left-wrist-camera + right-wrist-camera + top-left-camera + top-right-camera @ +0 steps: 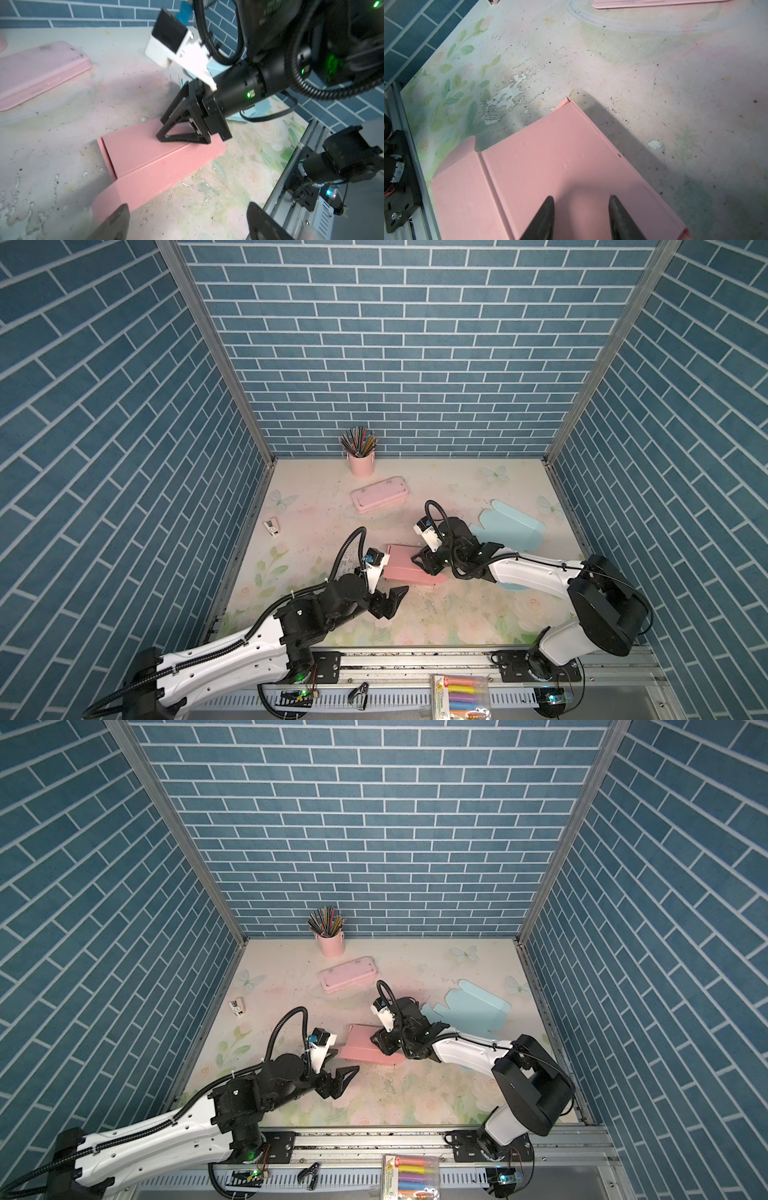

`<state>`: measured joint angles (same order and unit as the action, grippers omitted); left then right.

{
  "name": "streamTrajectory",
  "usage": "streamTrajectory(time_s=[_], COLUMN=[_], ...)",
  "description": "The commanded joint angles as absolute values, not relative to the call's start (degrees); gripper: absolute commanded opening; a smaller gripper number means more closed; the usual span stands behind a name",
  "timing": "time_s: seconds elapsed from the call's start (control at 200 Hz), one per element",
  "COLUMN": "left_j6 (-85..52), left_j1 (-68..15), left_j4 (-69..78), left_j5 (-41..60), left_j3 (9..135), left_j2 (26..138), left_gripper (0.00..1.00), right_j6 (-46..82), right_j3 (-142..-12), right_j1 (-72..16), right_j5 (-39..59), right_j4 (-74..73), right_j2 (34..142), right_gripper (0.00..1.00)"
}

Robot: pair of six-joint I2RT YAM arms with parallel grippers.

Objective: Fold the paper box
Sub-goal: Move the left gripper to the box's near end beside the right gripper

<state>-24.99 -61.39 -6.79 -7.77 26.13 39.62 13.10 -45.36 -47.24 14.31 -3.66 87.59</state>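
Note:
I can see that a gap shows (108, 160) along the pink paper box's end, so my left gripper should move away from the box's front flap and support that end (104, 155) across from my right gripper.
The pink paper box (405, 570) (361, 1048) lies folded shut in the middle of the table, with one end flap (104, 199) still sticking out flat. My right gripper (420, 561) (581, 198) rests on the box's top panel (560, 155) near its right end. Its jaws are partly apart and nothing is between them. My left gripper (397, 584) (187, 218) is wide open just in front of the box's left end, over bare table. One of its fingers (116, 218) is next to that flap.
A flat light blue paper box (513, 529) lies behind the right arm. A pink pencil case (380, 493) and a pink cup of pencils (361, 464) stand at the back. A small sharpener (272, 526) sits at the left; a marker pack (459, 697) lies on the front rail.

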Motion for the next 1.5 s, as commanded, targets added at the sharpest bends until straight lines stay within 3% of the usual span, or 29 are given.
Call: streamTrajectory(time_s=[0.0, 0.215, 0.805, 1.495], left_j6=[-25.8, -30.9, -33.5, -33.8], left_j1=[-55.8, -39.8, -37.2, -37.1], left_j4=[-5.8, -6.2, 2.4, 8.5], left_j5=[-6.2, 5.0, 6.5, 7.9], left_j3=[28.5, 31.3, 31.6, 27.9], left_j2=[39.1, 49.4, 68.0, 74.0], left_gripper=[0.88, 0.88, 0.88, 0.79], right_j6=[13.8, 13.9, 14.5, 15.2], right_j3=[-43.9, -43.5, -43.2, -42.8], right_j1=[-47.6, -47.6, -47.6, -47.6], right_j5=[15.6, 15.0, 15.1, 14.9], right_j4=[-3.9, -4.4, -5.6, -5.0], right_j2=[88.5, 88.1, 87.7, 86.9], right_gripper=[0.44, 0.44, 0.44, 0.44])
